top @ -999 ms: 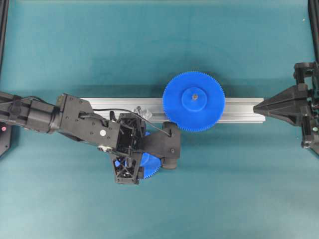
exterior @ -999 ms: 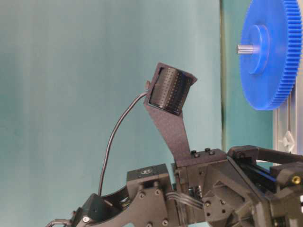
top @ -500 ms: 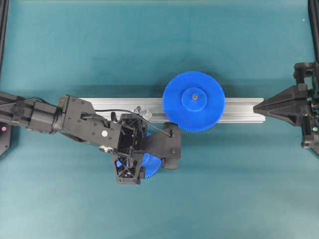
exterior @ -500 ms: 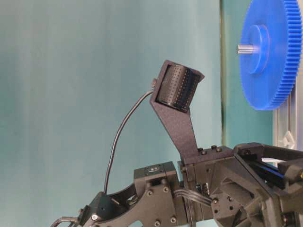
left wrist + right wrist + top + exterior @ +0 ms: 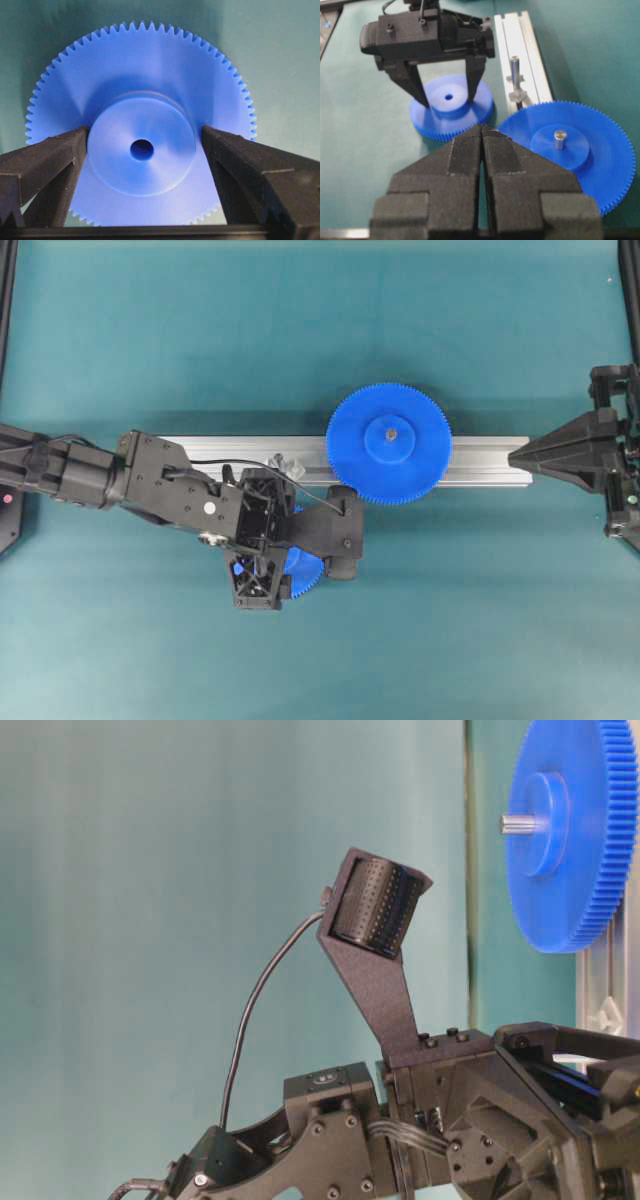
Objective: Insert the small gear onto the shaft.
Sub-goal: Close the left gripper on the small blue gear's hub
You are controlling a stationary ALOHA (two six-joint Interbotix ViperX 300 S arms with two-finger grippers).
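Note:
My gripper will lower the small gear (image 5: 304,568) onto the shaft, and the shaft's tip should then show through the gear's top, because a dark round hole (image 5: 141,149) marks the gear's middle.
The small gear (image 5: 141,150) lies flat on the teal mat, just in front of the rail, and shows as a blue toothed edge (image 5: 303,575) under my left wrist. My left gripper (image 5: 447,100) is open and stands over it, with one finger on each side of the raised hub and a narrow gap at each. The shaft (image 5: 514,67) is a thin grey pin rising from a clear mount (image 5: 287,465) on the rail, beside the gear and bare. My right gripper (image 5: 481,127) is shut on nothing at the rail's right end (image 5: 512,455).
A wider blue gear (image 5: 389,443) with a grey pin at its hub sits on the grooved aluminium rail (image 5: 480,462), right of the shaft. Black frame posts stand at the left and right table edges. Teal mat lies all around.
My left wrist shifted slightly between one second and half a second ago, then held still. Its jaws stayed open around the hub. The right arm has not moved.

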